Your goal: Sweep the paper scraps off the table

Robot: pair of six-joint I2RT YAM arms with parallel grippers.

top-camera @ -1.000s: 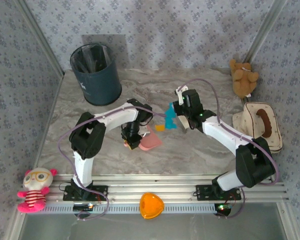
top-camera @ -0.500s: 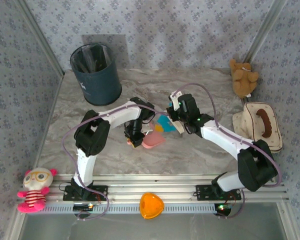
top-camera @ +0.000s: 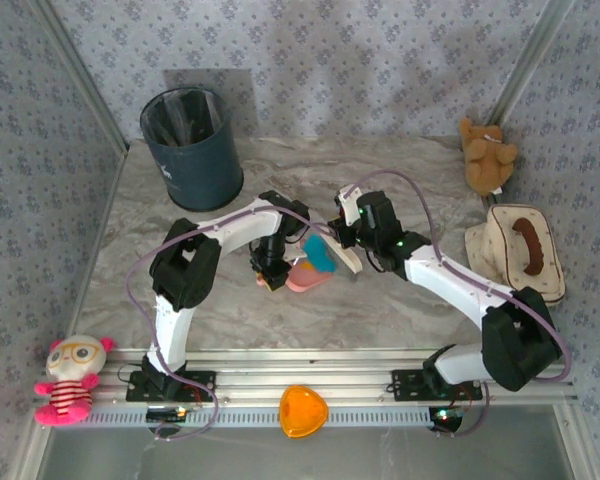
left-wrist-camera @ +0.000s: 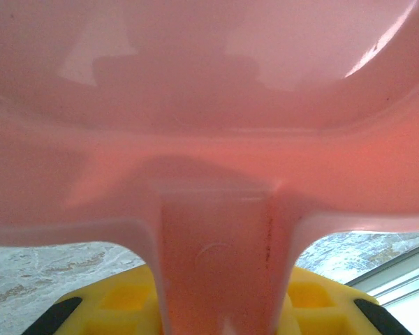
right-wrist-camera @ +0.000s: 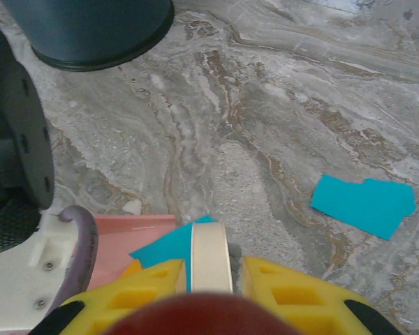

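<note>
The other cyan scrap [right-wrist-camera: 365, 204] is behind the robot's sweeping tool, away from the dustpan, so the right gripper needs to take the tool over to the scrap's far side and sweep back.
My left gripper [top-camera: 269, 276] [left-wrist-camera: 216, 307] is shut on the handle of a pink dustpan [top-camera: 306, 277] [left-wrist-camera: 209, 105], whose pan faces right on the table [top-camera: 400, 300]. My right gripper [top-camera: 353, 236] [right-wrist-camera: 209, 279] is shut on a cream flat sweeping tool [top-camera: 346, 254] [right-wrist-camera: 209, 255] that angles down beside the pan's mouth. A cyan paper scrap [top-camera: 320, 255] [right-wrist-camera: 169, 246] lies at the dustpan's lip [right-wrist-camera: 129, 237], with a small orange scrap [right-wrist-camera: 130, 269] next to it. Another cyan scrap [right-wrist-camera: 364, 204] lies flat on the marble further off.
A dark blue bin [top-camera: 192, 148] [right-wrist-camera: 91, 28] stands at the back left. A teddy bear [top-camera: 488, 155] and a cream bag [top-camera: 520, 250] sit along the right side. A pink doll [top-camera: 70, 378] and an orange heart dish [top-camera: 303, 410] rest at the front rail.
My right arm has swung left and nearer with the sweeping tool, pushing the cyan scrap up to the dustpan's mouth. The left arm and dustpan shifted slightly right.
</note>
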